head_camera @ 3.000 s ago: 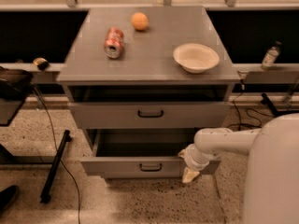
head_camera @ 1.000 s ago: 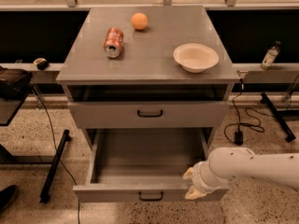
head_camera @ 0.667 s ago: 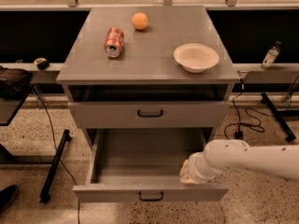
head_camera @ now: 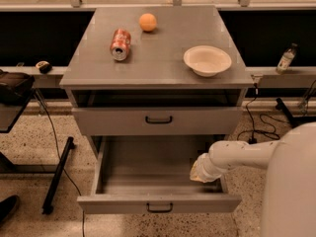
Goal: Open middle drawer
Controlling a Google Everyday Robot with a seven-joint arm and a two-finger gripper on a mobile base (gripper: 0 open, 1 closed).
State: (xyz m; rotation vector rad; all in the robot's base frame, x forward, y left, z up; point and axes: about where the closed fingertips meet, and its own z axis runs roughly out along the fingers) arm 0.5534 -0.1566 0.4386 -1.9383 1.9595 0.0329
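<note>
The robot's gripper hangs inside the middle drawer [head_camera: 163,167], behind the drawer's front panel, so it should pull back against the panel's inner side [head_camera: 187,193] to open the drawer further.
The middle drawer [head_camera: 159,204] is a grey metal drawer with a small black bar handle [head_camera: 160,209]. It stands pulled far out, and its inside is empty. The drawer above it [head_camera: 159,120] is shut. My gripper [head_camera: 196,172] is on a white arm coming in from the right. It hangs over the right inner side of the open drawer, behind the front panel and away from the handle.
On the cabinet top [head_camera: 163,53] lie a red can [head_camera: 120,43] on its side, an orange [head_camera: 147,21] and a white bowl [head_camera: 207,60]. A black stand leg [head_camera: 57,177] and cables lie on the floor to the left. A bottle [head_camera: 286,58] stands at the right.
The middle drawer has come out much further towards me than three seconds ago. My gripper has since left the front panel's right end and moved back up over the drawer's right side.
</note>
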